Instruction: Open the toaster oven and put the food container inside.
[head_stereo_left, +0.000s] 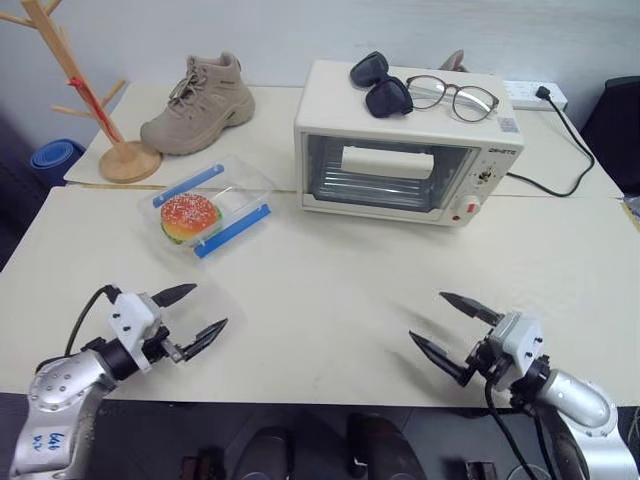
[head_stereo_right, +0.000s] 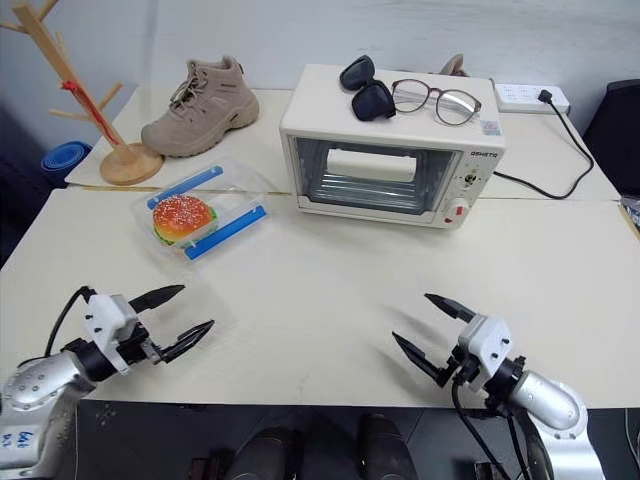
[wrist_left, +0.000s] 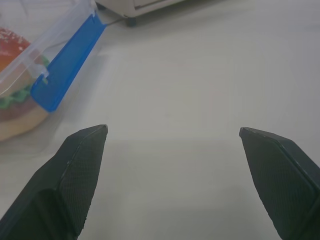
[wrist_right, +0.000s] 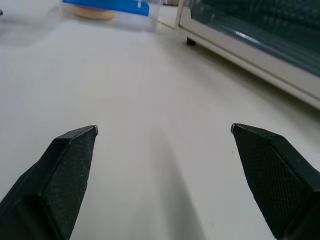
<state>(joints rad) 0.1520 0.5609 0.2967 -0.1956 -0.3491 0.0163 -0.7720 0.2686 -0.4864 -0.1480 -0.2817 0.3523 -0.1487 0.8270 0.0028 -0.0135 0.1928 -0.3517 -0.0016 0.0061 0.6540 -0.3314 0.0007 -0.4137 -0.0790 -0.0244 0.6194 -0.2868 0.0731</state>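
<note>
My left gripper is pointing past the container's near blue clip (head_stereo_left: 232, 232), so next I swing it round and grip the clear short rim (head_stereo_left: 155, 224) farthest from the toaster oven.
The cream-white toaster oven (head_stereo_left: 405, 150) stands at the back of the table with its glass door shut. To its left lies the clear food container (head_stereo_left: 210, 207) with blue clip strips and a toy hamburger inside. My left gripper (head_stereo_left: 203, 314) hovers open near the table's front left edge, well short of the container. Near the front right edge my right gripper (head_stereo_left: 452, 320) is open too, with nothing between its fingers. The left wrist view catches the container's blue clip (wrist_left: 67, 62); the right wrist view shows the oven's door (wrist_right: 260, 37).
Sunglasses (head_stereo_left: 378, 84) and spectacles (head_stereo_left: 452, 96) rest on the oven's top. A tan boot (head_stereo_left: 200, 103) and a wooden rack (head_stereo_left: 90, 95) stand at the back left. The oven's black cord (head_stereo_left: 570, 150) runs to a power strip (head_stereo_left: 535, 94) at the back right.
</note>
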